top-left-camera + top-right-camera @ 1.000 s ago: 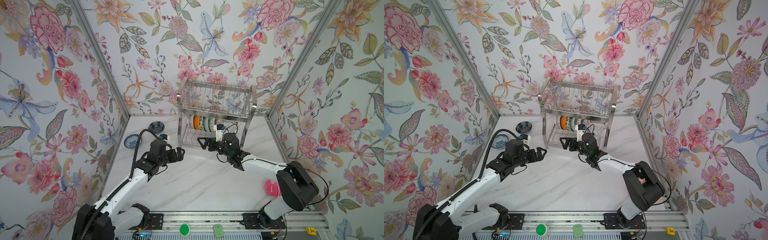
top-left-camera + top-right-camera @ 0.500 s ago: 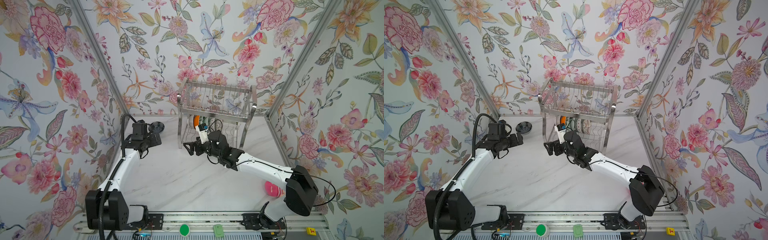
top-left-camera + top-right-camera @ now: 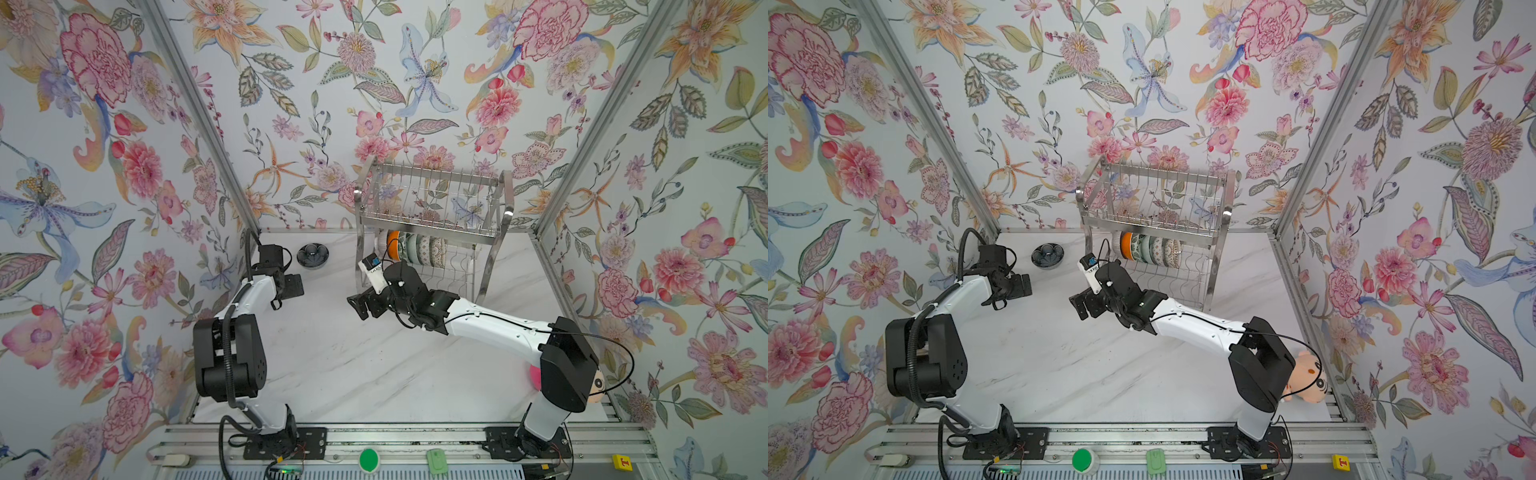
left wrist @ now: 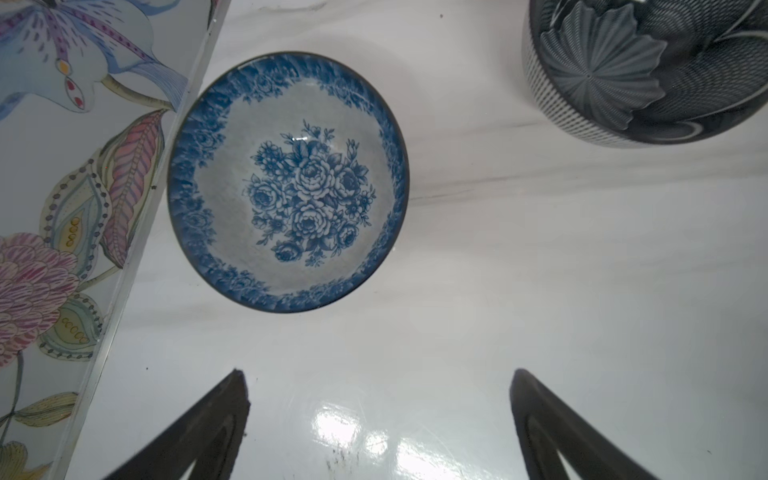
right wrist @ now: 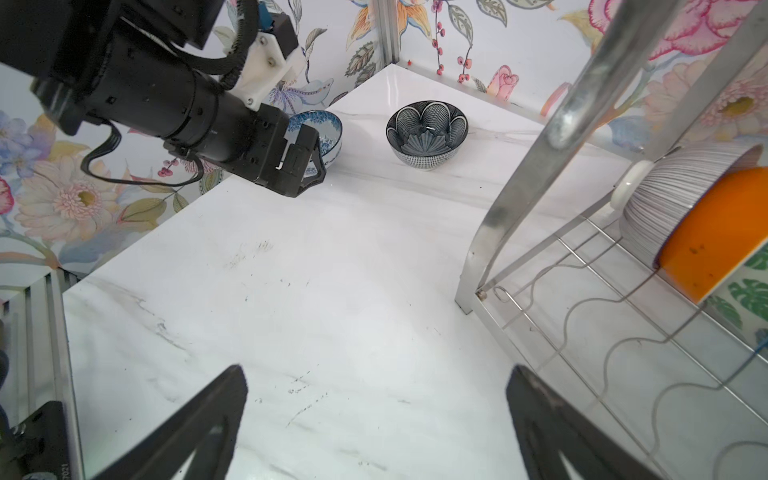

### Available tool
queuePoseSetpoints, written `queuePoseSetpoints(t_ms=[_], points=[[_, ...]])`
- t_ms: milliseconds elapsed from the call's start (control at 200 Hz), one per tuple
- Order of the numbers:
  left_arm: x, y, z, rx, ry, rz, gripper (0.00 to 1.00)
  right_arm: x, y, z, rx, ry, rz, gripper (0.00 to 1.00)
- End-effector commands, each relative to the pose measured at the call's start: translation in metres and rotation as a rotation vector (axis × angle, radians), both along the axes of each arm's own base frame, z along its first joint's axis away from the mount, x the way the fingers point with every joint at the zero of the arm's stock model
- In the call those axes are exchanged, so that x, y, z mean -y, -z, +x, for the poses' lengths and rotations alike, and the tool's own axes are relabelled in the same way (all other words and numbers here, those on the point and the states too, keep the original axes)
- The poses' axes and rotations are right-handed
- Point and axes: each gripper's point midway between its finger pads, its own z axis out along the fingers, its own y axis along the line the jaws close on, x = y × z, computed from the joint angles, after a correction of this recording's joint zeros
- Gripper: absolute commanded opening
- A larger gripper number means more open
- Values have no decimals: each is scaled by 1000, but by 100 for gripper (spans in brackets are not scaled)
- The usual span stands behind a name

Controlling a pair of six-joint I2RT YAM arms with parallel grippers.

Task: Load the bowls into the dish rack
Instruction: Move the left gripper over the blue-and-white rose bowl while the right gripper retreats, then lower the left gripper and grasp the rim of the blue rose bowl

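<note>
The gap between the left gripper's open fingers lines up with the blue-white floral bowl's rim (image 4: 405,180) away from the wall, so the gripper should carry on moving closer until its fingers are on both sides of that rim (image 4: 379,264).
The dish rack (image 3: 432,208) (image 3: 1154,199) stands at the back of the table, with several bowls (image 3: 415,249) (image 3: 1148,249) on edge in its lower tier. A white, grey-striped one (image 5: 702,224) is the leftmost, with an orange one next to it. A dark navy bowl (image 3: 312,255) (image 3: 1047,255) (image 5: 427,133) sits upright left of the rack. A blue-white floral bowl (image 4: 286,180) (image 5: 328,133) sits upright against the left wall. My left gripper (image 4: 378,374) (image 3: 291,286) hangs open just above and beside it, holding nothing. My right gripper (image 5: 376,370) (image 3: 359,305) is open over bare table by the rack's front left leg (image 5: 511,199).
The floral left wall (image 4: 83,166) runs right along the floral bowl. A plush toy (image 3: 1308,380) lies at the front right, behind my right arm's base. A green button (image 3: 368,459) sits on the front rail.
My left arm has swung from the table's middle to the back left corner, over the floral bowl. My right gripper has drawn back leftward from the rack's lower tier. Both stayed open.
</note>
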Motion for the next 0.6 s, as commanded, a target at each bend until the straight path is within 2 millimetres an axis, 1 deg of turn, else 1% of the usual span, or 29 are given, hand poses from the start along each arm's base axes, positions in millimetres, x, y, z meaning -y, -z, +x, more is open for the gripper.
queuePoseSetpoints(t_ms=[0,185,395,475,596], points=[[-7,0,18,11,24,32,99,-2,5,4,18,-6,-45,99],[-12,11,34,-6,36,44,99,-2,15,4,4,-8,-58,99],[-11,14,51,1,58,40,99,6,22,10,-30,6,-53,100],[-10,18,54,-10,68,34,99,9,24,12,-41,11,-49,99],[-6,27,56,-16,77,10,92,14,25,14,-57,20,-41,99]])
